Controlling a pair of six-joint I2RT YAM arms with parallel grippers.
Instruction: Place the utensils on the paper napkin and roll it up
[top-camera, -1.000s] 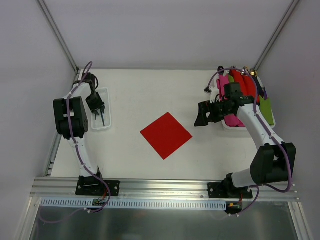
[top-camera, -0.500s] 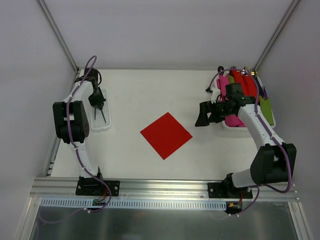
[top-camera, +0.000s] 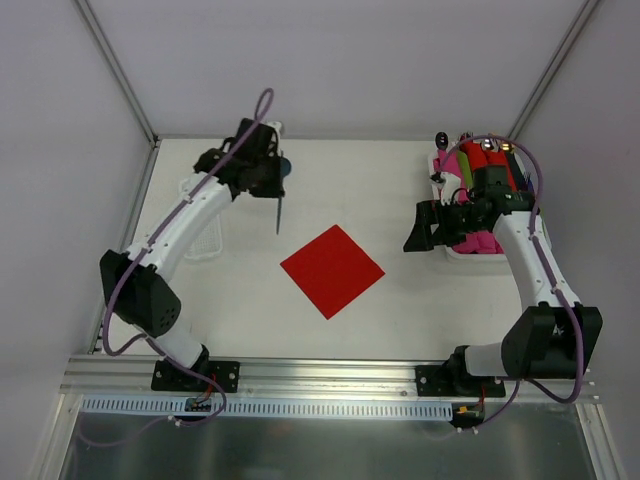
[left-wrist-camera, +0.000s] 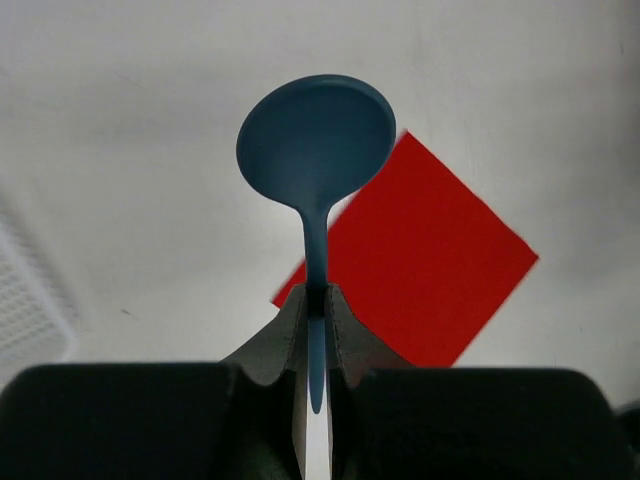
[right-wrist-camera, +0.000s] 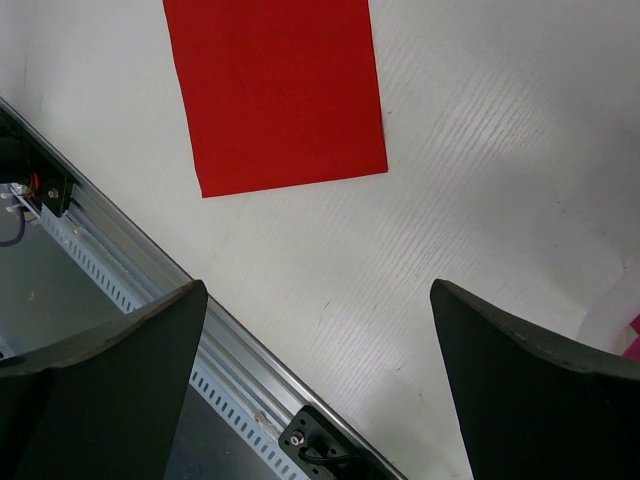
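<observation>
I keep my left gripper carrying the spoon until it rests on the napkin's middle, since the blue spoon's handle lines up with the red napkin's diagonal.
The red paper napkin lies flat on the table's middle, turned like a diamond. My left gripper hangs above the table, up and left of the napkin, shut on the handle of a blue spoon. In the left wrist view the spoon points away from the shut gripper, its bowl beside the napkin's top corner. My right gripper is open and empty, right of the napkin. In the right wrist view its fingers stand wide apart, with the napkin beyond them.
A white tray stands at the left edge and also shows in the left wrist view. A bin with pink, red and green rolled bundles stands at the right. The metal rail runs along the near edge.
My left gripper has risen from the white tray with the blue spoon and swung right, toward the napkin. My right gripper has shifted slightly to the right, still open.
</observation>
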